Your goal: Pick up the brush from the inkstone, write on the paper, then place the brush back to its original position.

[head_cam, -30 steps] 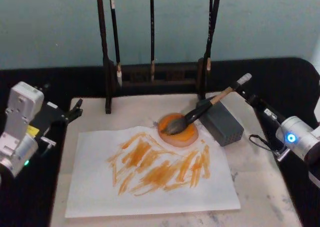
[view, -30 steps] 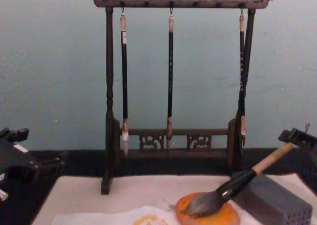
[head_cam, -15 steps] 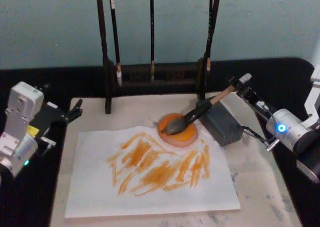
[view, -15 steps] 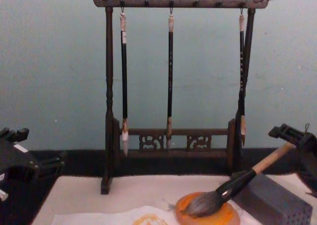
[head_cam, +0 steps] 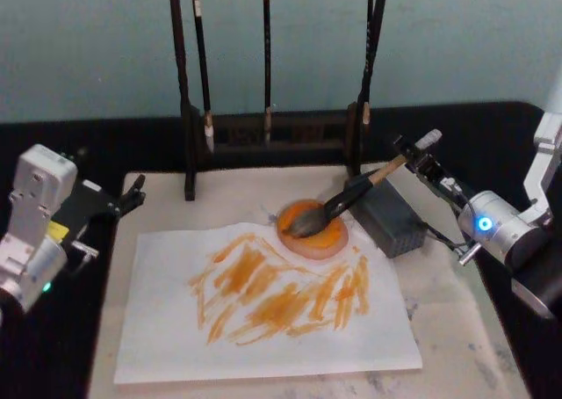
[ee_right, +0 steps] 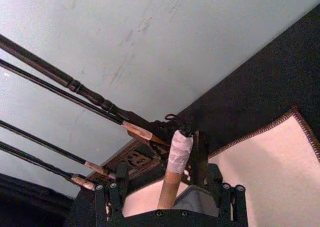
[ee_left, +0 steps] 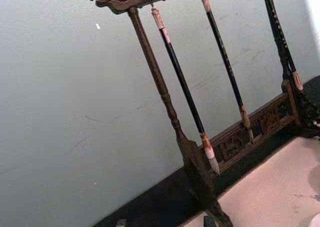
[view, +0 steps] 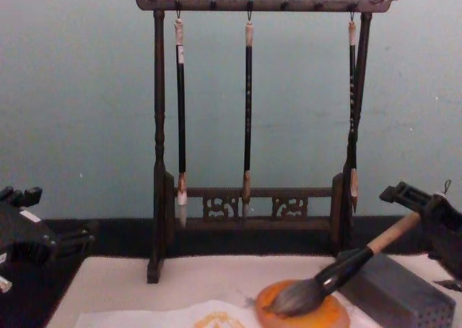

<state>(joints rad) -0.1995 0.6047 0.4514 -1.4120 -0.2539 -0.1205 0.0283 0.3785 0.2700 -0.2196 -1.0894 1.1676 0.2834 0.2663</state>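
The brush (view: 393, 231) merely rests across the grey block's edge, so the brush will come free at once and leave the block behind when I lift.
The brush (head_cam: 338, 207) lies with its grey bristles on the round orange inkstone (head_cam: 327, 241) and its tan handle propped on a grey block (head_cam: 395, 219). My right gripper (head_cam: 417, 155) is at the handle's white end (ee_right: 178, 149). It is open, with one finger on either side of the handle and not closed on it. The white paper (head_cam: 158, 337) lies in front of the inkstone and is covered with orange strokes. My left gripper (head_cam: 133, 192) rests open at the mat's left edge, away from everything.
A dark wooden rack (head_cam: 263, 126) with thin hanging brushes (view: 247, 111) stands behind the inkstone. The beige felt mat (head_cam: 457, 329) lies under everything, on a black cloth. There is free mat to the right of the paper.
My right gripper has moved left and forward, from beyond the handle's end to straddling it. The brush, the inkstone and the left arm have not moved.
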